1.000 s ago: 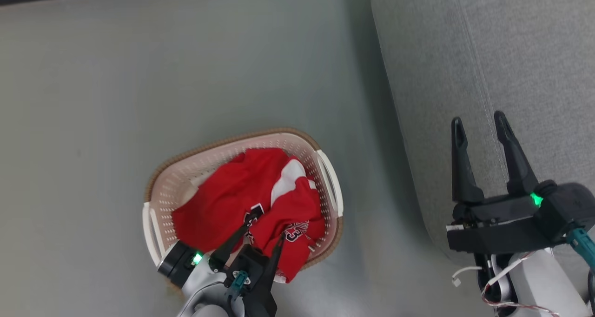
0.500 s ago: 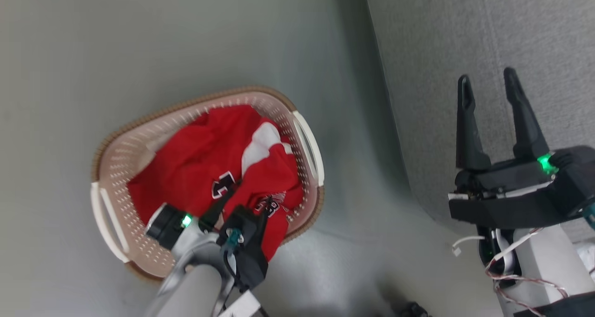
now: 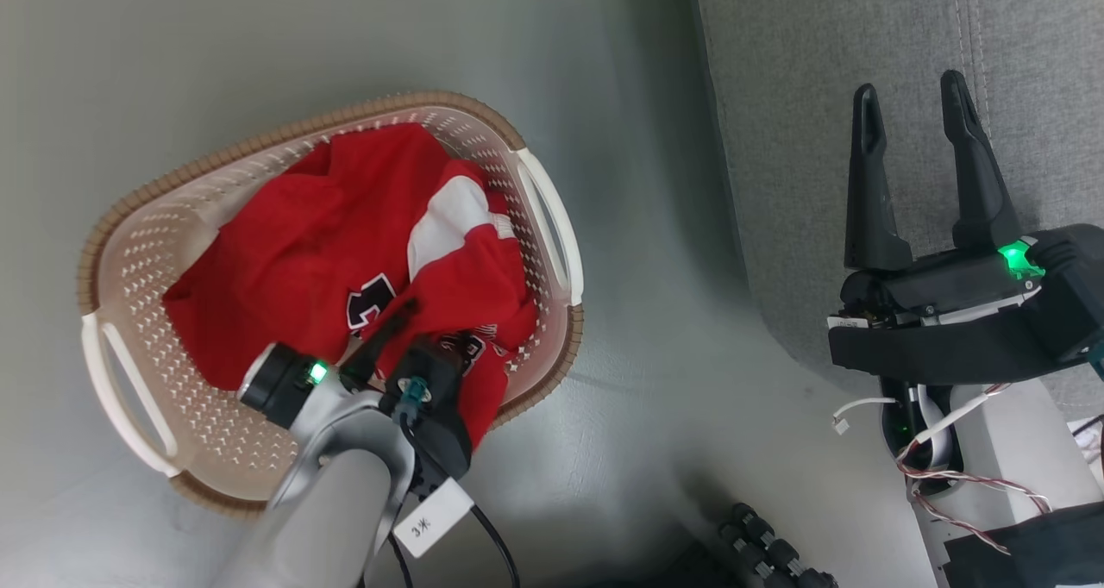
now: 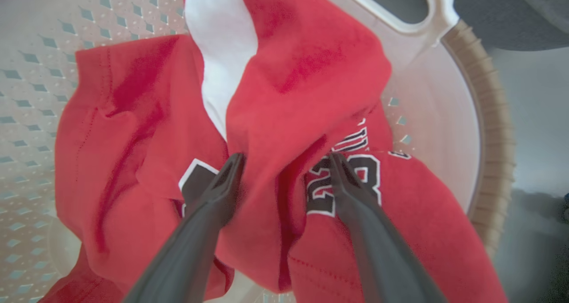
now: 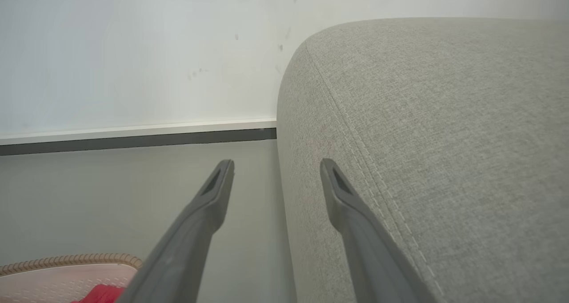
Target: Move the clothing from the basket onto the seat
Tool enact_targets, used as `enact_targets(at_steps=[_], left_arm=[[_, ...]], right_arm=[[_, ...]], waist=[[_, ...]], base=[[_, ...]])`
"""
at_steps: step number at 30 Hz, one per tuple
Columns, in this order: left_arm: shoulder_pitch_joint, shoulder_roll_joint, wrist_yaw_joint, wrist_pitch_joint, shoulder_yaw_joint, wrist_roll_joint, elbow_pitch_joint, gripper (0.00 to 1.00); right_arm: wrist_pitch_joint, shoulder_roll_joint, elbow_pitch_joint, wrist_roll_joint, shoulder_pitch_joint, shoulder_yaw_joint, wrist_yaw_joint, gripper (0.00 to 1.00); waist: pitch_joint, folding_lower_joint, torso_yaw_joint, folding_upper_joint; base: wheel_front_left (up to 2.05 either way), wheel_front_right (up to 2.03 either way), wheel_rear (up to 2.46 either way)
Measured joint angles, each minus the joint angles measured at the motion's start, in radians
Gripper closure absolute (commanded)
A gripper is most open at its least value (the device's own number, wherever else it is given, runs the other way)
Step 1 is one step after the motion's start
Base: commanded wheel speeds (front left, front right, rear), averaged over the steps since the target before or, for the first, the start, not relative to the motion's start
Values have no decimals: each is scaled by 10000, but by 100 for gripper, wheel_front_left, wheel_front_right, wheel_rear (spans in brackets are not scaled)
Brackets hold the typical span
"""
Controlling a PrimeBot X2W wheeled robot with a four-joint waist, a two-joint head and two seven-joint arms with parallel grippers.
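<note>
Another dark number (image 3: 369,303) is visible next to the raised fold (image 3: 455,286) in the red fabric, so one jersey will come up when I lift, and more clothing will stay in the basket.
The clothing (image 3: 328,226), red jerseys with white trim and dark numbers, lies heaped in the cream basket (image 3: 147,252) on the floor. My left gripper (image 3: 435,329) reaches down into the heap near the basket's right side. In the left wrist view the left gripper (image 4: 284,158) is open, its fingers either side of a raised fold of the clothing (image 4: 302,72), tips pressed into the fabric. My right gripper (image 3: 910,92) stands open with nothing between its fingers, over the edge of the grey seat (image 3: 819,71). The right gripper (image 5: 275,165) straddles the seat's (image 5: 444,116) rounded corner.
Grey floor lies between the basket and the seat. A white wall with a dark skirting board (image 5: 133,136) runs behind. Dark rollers (image 3: 768,545) show at the lower edge, and loose cables (image 3: 940,459) hang under my right wrist. The basket's rim (image 5: 66,263) shows low left.
The head camera has dipped and turned, so the basket looks larger and further up-left. My left gripper has sunk deeper into the red fabric. Both grippers stay open.
</note>
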Motion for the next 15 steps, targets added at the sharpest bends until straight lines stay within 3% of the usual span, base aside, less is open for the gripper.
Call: enact_targets(at_steps=[7, 9, 10, 12, 13, 15], left_arm=[[-339, 0, 268, -4, 157, 0, 360, 0], [-406, 0, 347, -4, 194, 0, 472, 24], [-442, -4, 355, -2, 203, 2, 560, 53], [-527, -2, 403, -2, 224, 2, 708, 83], [-553, -2, 431, -4, 234, 2, 744, 83], [-584, -6, 433, -52, 257, 0, 830, 100]], right_arm=[[0, 84, 136, -15, -57, -12, 40, 0], [0, 100, 171, -73, -81, -12, 104, 0], [0, 111, 199, -84, -102, -12, 104, 0], [0, 121, 261, -102, -167, -12, 125, 0], [0, 123, 291, -111, -196, -12, 150, 0], [0, 132, 382, -119, -217, -25, 171, 0]], waist=[[189, 0, -121, 0], [210, 0, -141, 0], [216, 0, -150, 0], [220, 0, -164, 0], [218, 0, -170, 0], [202, 0, -178, 0]], base=[[0, 0, 0], [0, 0, 0], [0, 0, 0], [0, 0, 0], [0, 0, 0], [0, 0, 0]])
